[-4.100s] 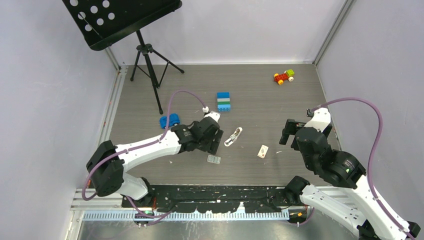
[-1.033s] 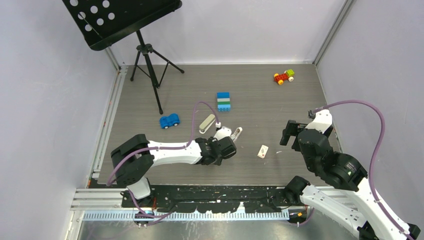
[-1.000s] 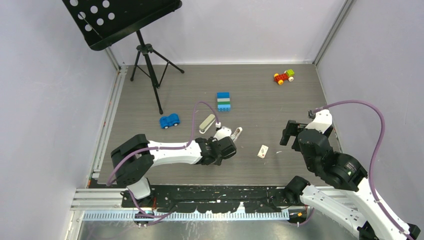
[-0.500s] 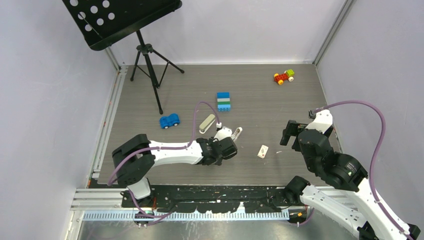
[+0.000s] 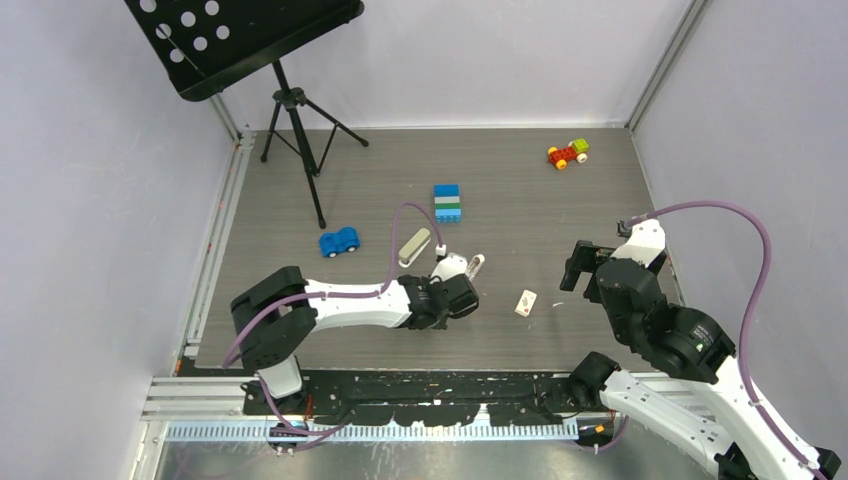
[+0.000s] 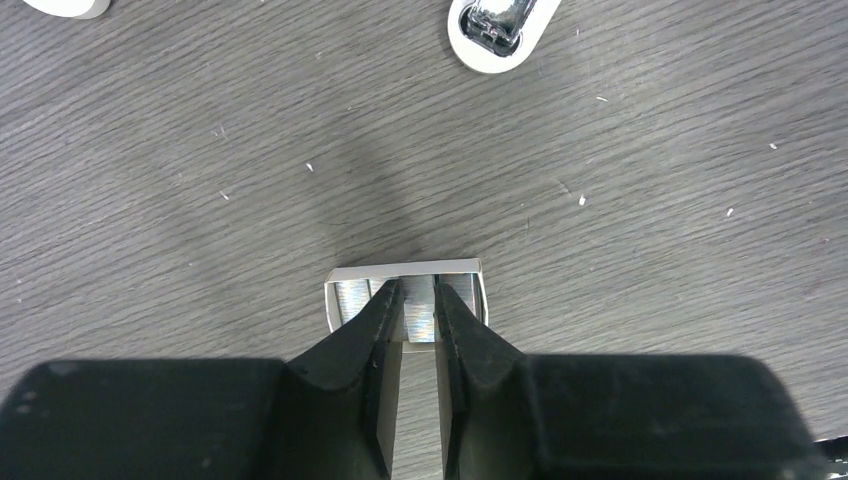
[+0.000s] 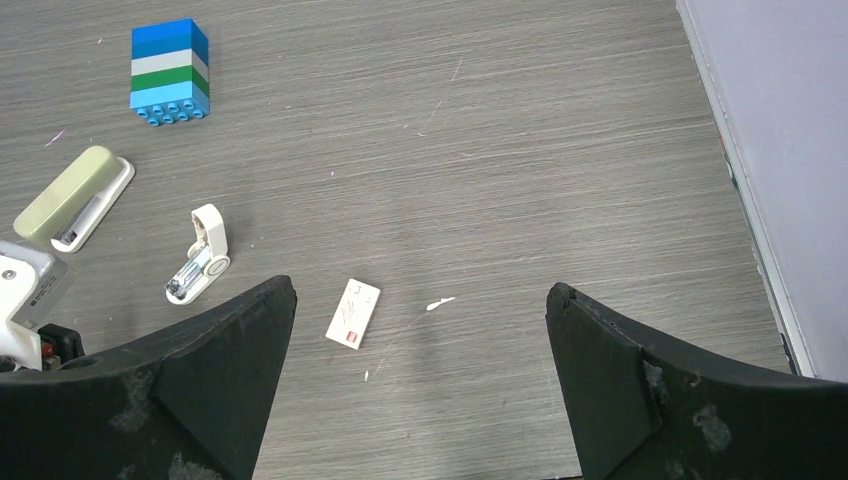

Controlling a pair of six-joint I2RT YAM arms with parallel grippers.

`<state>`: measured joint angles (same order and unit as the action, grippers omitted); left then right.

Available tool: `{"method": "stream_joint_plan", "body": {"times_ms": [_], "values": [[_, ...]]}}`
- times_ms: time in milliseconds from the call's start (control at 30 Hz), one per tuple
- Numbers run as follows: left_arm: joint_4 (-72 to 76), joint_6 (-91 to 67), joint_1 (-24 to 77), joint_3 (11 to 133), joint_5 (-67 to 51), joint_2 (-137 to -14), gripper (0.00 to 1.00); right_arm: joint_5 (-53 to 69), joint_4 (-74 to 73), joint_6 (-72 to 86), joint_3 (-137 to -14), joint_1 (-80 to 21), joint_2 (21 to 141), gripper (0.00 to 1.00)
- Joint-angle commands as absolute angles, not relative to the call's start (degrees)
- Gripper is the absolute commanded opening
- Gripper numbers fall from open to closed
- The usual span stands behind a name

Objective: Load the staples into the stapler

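The middle strip (image 6: 420, 312) is close in among its neighbours in the tray. My left gripper needs to hold the tray's end (image 6: 331, 307) as my right gripper comes in.
The left wrist view shows my left gripper (image 6: 416, 292) pointing down into a small white open tray (image 6: 478, 282) on the floor. Its two black fingers are pressed against the sides of the middle silvery strip of staples (image 6: 418, 318). More silvery strips lie beside it in the tray. The stapler (image 5: 414, 246), beige-grey on a white base, lies further back (image 7: 72, 197). In the top view the left wrist hides the tray. My right gripper (image 7: 420, 290) hangs wide open above the floor at the right, holding nothing.
A white curved clip-like piece (image 5: 474, 264) lies just past the left wrist (image 6: 497, 32). A white red-marked box (image 5: 526, 302) lies between the arms. Further off are a blue toy car (image 5: 339, 242), a block stack (image 5: 447, 202), a small colourful car (image 5: 567, 153) and a music stand (image 5: 297, 130).
The left jaws have narrowed onto the staple strip and the left arm has crept slightly to the right. The right arm has not moved.
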<state>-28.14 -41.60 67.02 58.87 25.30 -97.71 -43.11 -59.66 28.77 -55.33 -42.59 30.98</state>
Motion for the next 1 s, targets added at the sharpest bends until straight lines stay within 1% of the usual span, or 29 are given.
{"method": "stream_joint_plan", "body": {"times_ms": [0,33,167,433,567,600,800,900,967], "values": [[-31.0,-42.5,67.1,58.4,25.4,-99.7,0.17,-43.3,-57.7,28.4,-55.3,-42.8,31.0,0.99],[-31.1,-42.5,67.1,58.4,25.4,-99.5,0.15,-43.3,-57.7,28.3,-55.2,-42.8,31.0,0.99],[-31.1,-42.6,67.1,58.5,25.4,-98.9,0.11,-43.3,-57.7,28.5,-55.3,-42.8,31.2,0.99],[-30.5,-42.7,67.1,58.2,25.7,-94.3,0.07,-43.3,-57.6,28.4,-55.2,-42.8,31.2,0.99],[-31.1,-42.5,67.1,58.0,27.5,-92.8,0.07,-43.2,-57.6,28.4,-55.2,-42.8,31.3,0.99],[-31.3,-42.6,67.1,57.9,27.8,-92.6,0.09,-43.3,-57.6,28.4,-55.2,-42.8,31.3,0.99],[-30.9,-43.2,67.0,56.6,27.7,-91.8,0.27,-42.1,-57.0,27.9,-55.7,-42.8,31.6,0.99],[-30.1,-43.6,66.9,55.8,27.4,-91.2,0.32,-39.7,-55.9,27.8,-56.6,-42.8,33.1,0.99],[-29.4,-43.8,66.8,55.4,27.2,-91.0,0.36,-35.1,-54.3,29.3,-56.7,-42.8,34.4,1.00]]}}
